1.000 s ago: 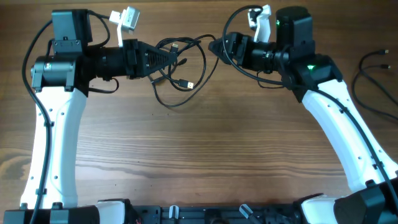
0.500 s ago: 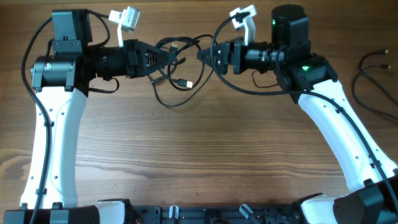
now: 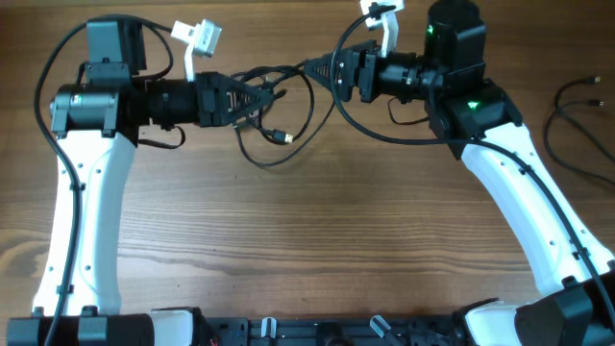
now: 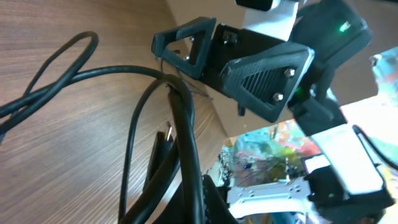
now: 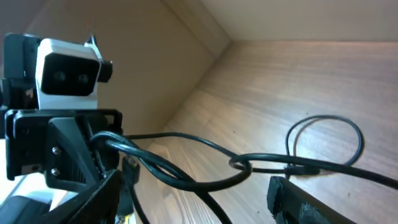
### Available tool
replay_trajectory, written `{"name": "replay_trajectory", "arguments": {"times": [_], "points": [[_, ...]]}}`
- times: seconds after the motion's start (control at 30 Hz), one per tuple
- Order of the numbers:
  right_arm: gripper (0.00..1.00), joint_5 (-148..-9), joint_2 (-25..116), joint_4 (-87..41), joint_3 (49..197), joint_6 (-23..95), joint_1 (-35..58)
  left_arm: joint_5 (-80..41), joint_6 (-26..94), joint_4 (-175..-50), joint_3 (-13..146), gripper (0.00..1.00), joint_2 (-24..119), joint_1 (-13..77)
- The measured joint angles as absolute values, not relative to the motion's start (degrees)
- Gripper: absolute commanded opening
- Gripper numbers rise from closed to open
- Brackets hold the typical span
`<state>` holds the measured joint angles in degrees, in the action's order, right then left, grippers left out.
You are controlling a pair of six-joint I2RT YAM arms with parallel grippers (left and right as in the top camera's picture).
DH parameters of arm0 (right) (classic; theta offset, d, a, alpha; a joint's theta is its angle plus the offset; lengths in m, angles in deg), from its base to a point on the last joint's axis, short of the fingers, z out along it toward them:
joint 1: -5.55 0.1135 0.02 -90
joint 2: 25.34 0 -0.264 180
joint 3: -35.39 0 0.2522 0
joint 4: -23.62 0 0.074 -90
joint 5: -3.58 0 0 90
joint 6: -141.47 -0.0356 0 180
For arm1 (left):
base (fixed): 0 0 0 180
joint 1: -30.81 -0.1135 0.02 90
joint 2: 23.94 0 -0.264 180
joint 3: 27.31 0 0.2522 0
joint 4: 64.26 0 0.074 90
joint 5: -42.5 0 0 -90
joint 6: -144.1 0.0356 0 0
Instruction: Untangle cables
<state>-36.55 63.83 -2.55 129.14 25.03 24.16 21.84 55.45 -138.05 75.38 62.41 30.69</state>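
My left gripper is pinching several parts of the cables (image 4: 191,158) together, so my right gripper should take the cables' loop (image 5: 202,185) while my left gripper opens and backs away.
The cables (image 3: 311,104) are thin black cords in a loose tangle at the far middle of the table, with a USB plug (image 3: 280,136) hanging down. My left gripper (image 3: 261,96) is shut on a bunch of strands; in the left wrist view the cables (image 4: 180,124) run straight into its jaws (image 4: 193,208). My right gripper (image 3: 317,69) faces it from the right, close by. In the right wrist view its fingers (image 5: 196,186) are spread wide, with a loop of the cables (image 5: 165,174) hanging between them, untouched.
Another loose black cord (image 3: 575,104) lies at the table's far right edge. The wooden table (image 3: 317,240) stretches toward the front. The two grippers are very close to each other.
My right gripper has moved left toward the tangle and a little farther back. My left gripper has dipped slightly.
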Motion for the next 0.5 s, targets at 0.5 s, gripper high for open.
{"name": "replay_trajectory", "arguments": {"times": [0.5], "points": [[0.78, -38.6, 63.8, -14.0, 129.1, 31.4, 26.4, 20.9, 75.1, -149.5, 75.3, 0.04, 63.4, 30.8]]}}
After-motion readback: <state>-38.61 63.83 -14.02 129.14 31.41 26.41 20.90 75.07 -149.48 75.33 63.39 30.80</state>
